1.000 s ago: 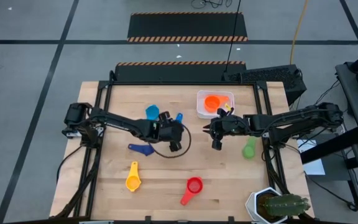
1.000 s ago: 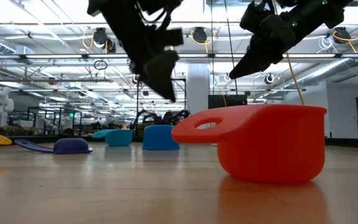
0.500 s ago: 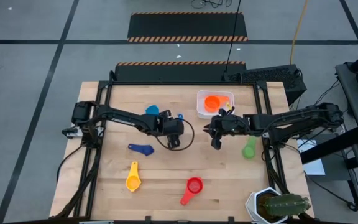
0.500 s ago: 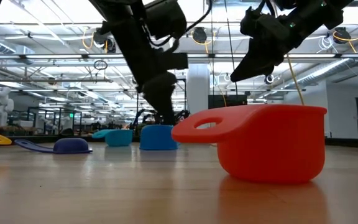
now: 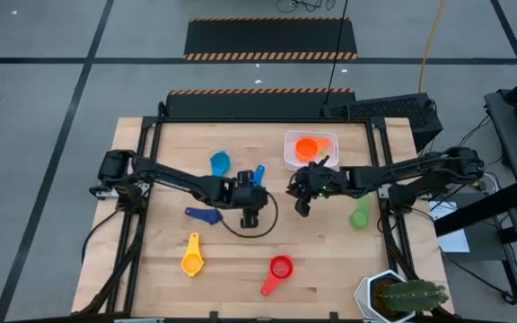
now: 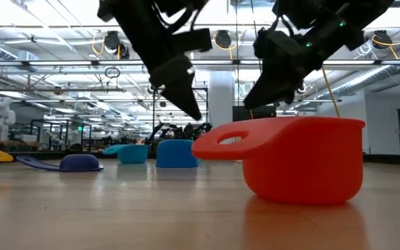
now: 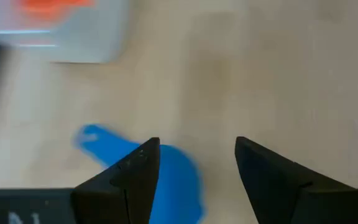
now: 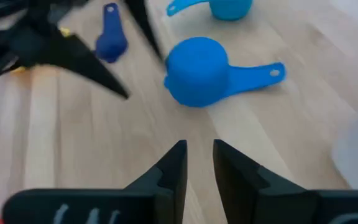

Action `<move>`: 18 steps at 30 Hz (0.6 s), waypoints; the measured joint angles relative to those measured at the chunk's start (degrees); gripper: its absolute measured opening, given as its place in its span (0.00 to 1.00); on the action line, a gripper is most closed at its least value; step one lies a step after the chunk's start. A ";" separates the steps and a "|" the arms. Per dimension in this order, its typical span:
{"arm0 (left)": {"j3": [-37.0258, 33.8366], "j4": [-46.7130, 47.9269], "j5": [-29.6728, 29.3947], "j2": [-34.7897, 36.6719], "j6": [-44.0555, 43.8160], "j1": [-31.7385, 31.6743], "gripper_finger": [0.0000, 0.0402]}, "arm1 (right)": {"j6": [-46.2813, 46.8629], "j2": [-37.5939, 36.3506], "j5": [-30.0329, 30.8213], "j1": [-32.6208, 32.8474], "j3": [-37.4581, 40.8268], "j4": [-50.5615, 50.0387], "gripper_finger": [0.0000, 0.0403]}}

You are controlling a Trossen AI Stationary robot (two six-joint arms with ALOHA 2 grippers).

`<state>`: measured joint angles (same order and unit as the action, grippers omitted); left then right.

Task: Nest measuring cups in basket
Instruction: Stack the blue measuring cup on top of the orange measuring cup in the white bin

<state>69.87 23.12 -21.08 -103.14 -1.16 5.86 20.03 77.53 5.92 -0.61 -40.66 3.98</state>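
Note:
The blue cup's handle [image 5: 259, 171] faces the far side, so next my left gripper rotates the blue cup's bowl [image 6: 176, 154] until the handle points toward my right gripper for lifting.
The blue cup [image 5: 256, 174] rests on the table, handle toward the far side. My left gripper [image 5: 250, 187] hovers open just above it; in the left wrist view the blue cup [image 7: 174, 182] lies under one finger. My right gripper [image 5: 296, 199] hangs to the cup's right, a narrow gap between its fingers [image 8: 199, 146], holding nothing. The orange cup [image 5: 307, 147] sits in the white basket [image 5: 290, 161]. On the wood lie the light blue cup [image 5: 220, 162], navy cup [image 5: 203, 214], yellow cup [image 5: 192, 257], red cup [image 5: 279, 268] and green cup [image 5: 360, 214].
A white pot with a cactus [image 5: 400, 296] stands at the table's near right corner. In the low view the red cup [image 6: 304, 160] fills the foreground. Bare wood lies between the two grippers and along the near edge by the yellow cup.
My left gripper dipped toward the blue cup, then rose again and drew slightly toward the near edge, staying open. My right gripper moved toward the table's left and sank a little. No cup has visibly shifted.

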 joint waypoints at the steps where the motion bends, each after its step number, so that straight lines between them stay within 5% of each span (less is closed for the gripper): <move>1: 0.02 0.83 -2.39 0.34 -1.07 0.01 0.53 | -0.38 1.01 -0.57 -0.12 0.00 2.06 0.21; 10: -0.12 10.56 -3.21 -0.91 -10.68 -5.73 0.53 | -2.45 3.19 -1.55 -0.17 -0.87 5.43 0.37; 18: -2.73 4.19 5.03 -0.61 -6.08 -7.82 0.53 | -2.93 3.22 -1.30 -0.17 -0.85 4.84 0.41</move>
<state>67.14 27.31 -16.04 -103.75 -7.24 -1.96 17.09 80.75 4.62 -0.78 -41.52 8.82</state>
